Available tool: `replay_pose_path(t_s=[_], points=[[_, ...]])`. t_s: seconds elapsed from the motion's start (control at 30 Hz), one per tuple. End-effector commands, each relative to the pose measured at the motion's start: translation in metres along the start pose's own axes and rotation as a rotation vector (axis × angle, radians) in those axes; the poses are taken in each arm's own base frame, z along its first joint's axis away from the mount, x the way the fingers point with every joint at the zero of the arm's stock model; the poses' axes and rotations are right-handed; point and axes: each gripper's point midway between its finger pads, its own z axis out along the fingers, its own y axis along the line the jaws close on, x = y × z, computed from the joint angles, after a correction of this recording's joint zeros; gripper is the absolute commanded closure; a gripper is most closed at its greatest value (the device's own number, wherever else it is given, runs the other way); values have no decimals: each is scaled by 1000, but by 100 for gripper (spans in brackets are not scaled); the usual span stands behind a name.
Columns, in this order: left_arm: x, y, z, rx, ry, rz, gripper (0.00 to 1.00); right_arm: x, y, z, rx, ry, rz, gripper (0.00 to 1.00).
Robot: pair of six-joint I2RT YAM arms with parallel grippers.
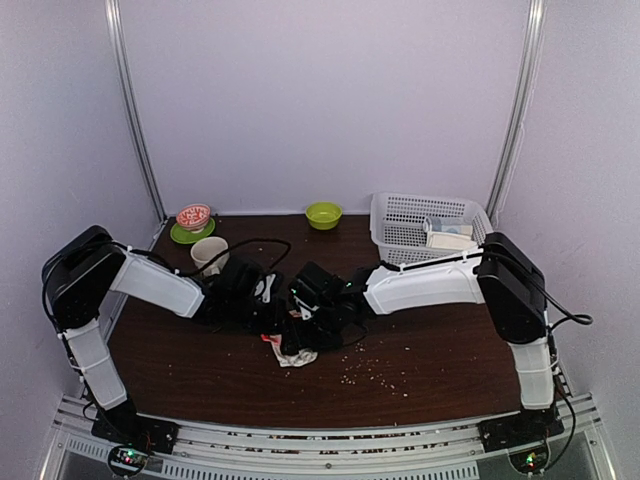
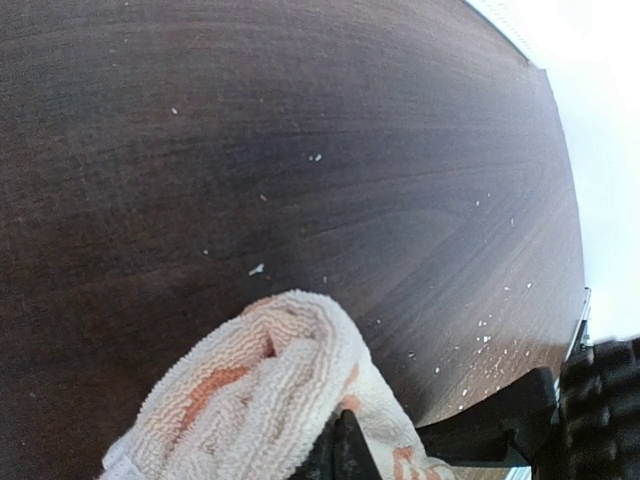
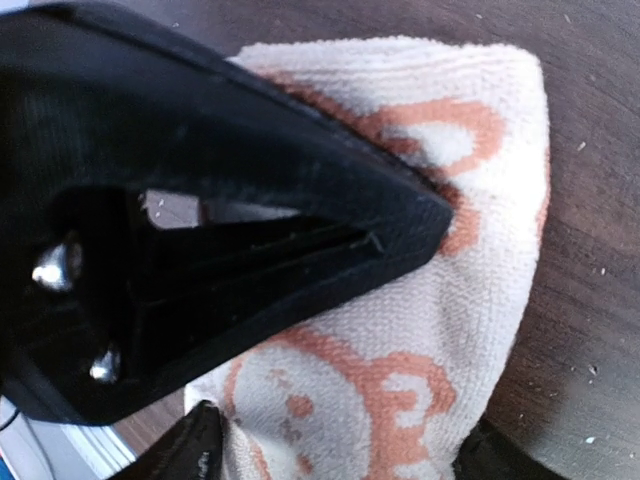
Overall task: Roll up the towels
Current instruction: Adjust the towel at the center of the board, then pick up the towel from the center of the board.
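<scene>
The white basket (image 1: 415, 228) stands far back while my right gripper has the towel, so my left gripper should pull the basket nearer by its rim (image 1: 376, 226) first.
A white towel with orange figures (image 1: 293, 354) lies bunched on the dark wooden table, where both arms meet. My left gripper (image 1: 272, 305) is shut on a folded, partly rolled edge of the towel (image 2: 260, 390); one black fingertip (image 2: 345, 450) presses into the cloth. My right gripper (image 1: 306, 330) is low over the same towel (image 3: 450, 230). Its fingers (image 3: 195, 445) stand wide apart on either side of the cloth, and I cannot tell if they squeeze it. The left gripper's black finger (image 3: 250, 220) crosses the right wrist view on top of the towel.
At the back stand a green bowl (image 1: 323, 214), a green plate with a red-white bowl (image 1: 192, 222), a beige cup (image 1: 209, 254) and a white basket (image 1: 400, 212) holding rolled towels. Pale crumbs (image 1: 378, 372) dot the table on the near right.
</scene>
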Motion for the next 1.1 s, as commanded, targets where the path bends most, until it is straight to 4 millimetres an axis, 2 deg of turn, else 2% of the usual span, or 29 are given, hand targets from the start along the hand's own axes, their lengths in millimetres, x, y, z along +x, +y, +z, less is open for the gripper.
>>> replay_pose_path(t_s=[0.0, 0.13, 0.3, 0.33, 0.4, 0.43, 0.47, 0.63, 0.73, 0.8, 0.87, 0.93, 1.07], points=[[32, 33, 4, -87, 85, -66, 100, 53, -45, 38, 181, 160, 35, 33], [35, 31, 4, -67, 86, -78, 100, 54, -55, 44, 216, 151, 69, 58], [30, 24, -1, -51, 72, -76, 100, 39, -61, 30, 210, 67, 116, 96], [28, 21, -3, -48, 69, -72, 100, 36, -63, 25, 207, 49, 122, 100], [20, 12, -9, -37, 57, -57, 100, 32, -67, 13, 210, 18, 123, 100], [15, 6, -12, -32, 49, -48, 98, 27, -67, 4, 207, -5, 118, 100], [5, -4, -17, -19, 31, -32, 88, 24, -69, -6, 216, -28, 110, 100], [-36, -46, -48, 6, -46, 40, 50, 13, -85, -68, 255, -135, 70, 100], [-64, -68, -64, 4, -115, 79, 35, 9, -99, -114, 266, -205, 63, 100], [-85, -77, -67, -11, -166, 98, 24, 9, -107, -146, 275, -256, 55, 100], [-106, -85, -63, -20, -208, 110, 4, 9, -118, -178, 298, -308, 50, 100], [-129, -95, -52, -11, -244, 122, 2, 8, -132, -215, 336, -374, 54, 100], [-171, -129, -26, 101, -304, 148, 2, 5, -162, -286, 379, -517, 102, 100]])
